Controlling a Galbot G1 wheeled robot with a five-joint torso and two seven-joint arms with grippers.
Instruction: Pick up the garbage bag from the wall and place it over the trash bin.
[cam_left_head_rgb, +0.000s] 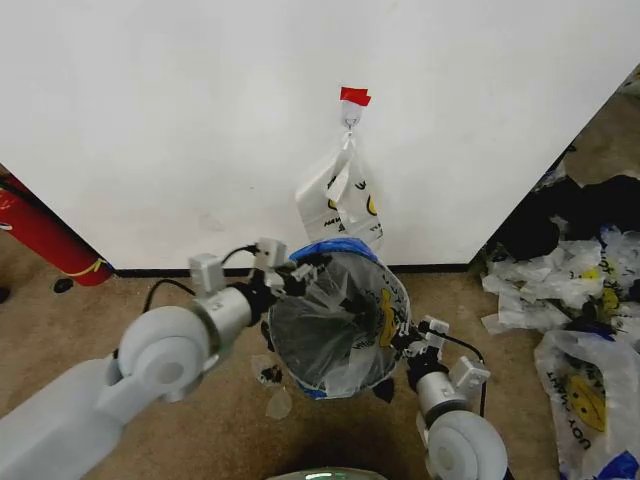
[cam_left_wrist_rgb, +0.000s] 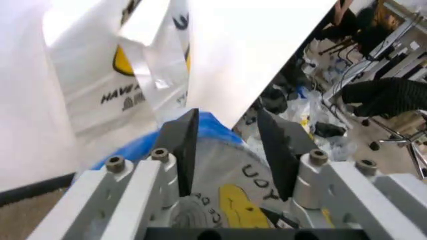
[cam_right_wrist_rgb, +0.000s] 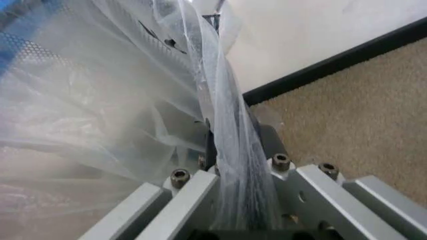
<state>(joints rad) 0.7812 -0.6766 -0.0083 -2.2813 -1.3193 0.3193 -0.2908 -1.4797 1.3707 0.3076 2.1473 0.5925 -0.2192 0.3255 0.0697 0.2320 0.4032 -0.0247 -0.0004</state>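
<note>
The garbage bag is already wrapped over the trash bin's rim. I therefore expect the trash bin to move along when I pull the blue handle outward.
The garbage bag, see-through with a yellow smiley and blue handles, is spread over the mouth of the round dark trash bin, which stands on the carpet before the wall. My left gripper is at the bin's far left rim. In the left wrist view the left gripper is open, with the blue handle just beyond its dark fingers. My right gripper is at the bin's right rim. In the right wrist view the right gripper is shut on a pinched fold of the bag.
A whiter smiley bag hangs from a hook under red tape, right behind the bin. A red fire extinguisher leans at the left. A pile of loose bags covers the floor at the right. Scraps lie by the bin's base.
</note>
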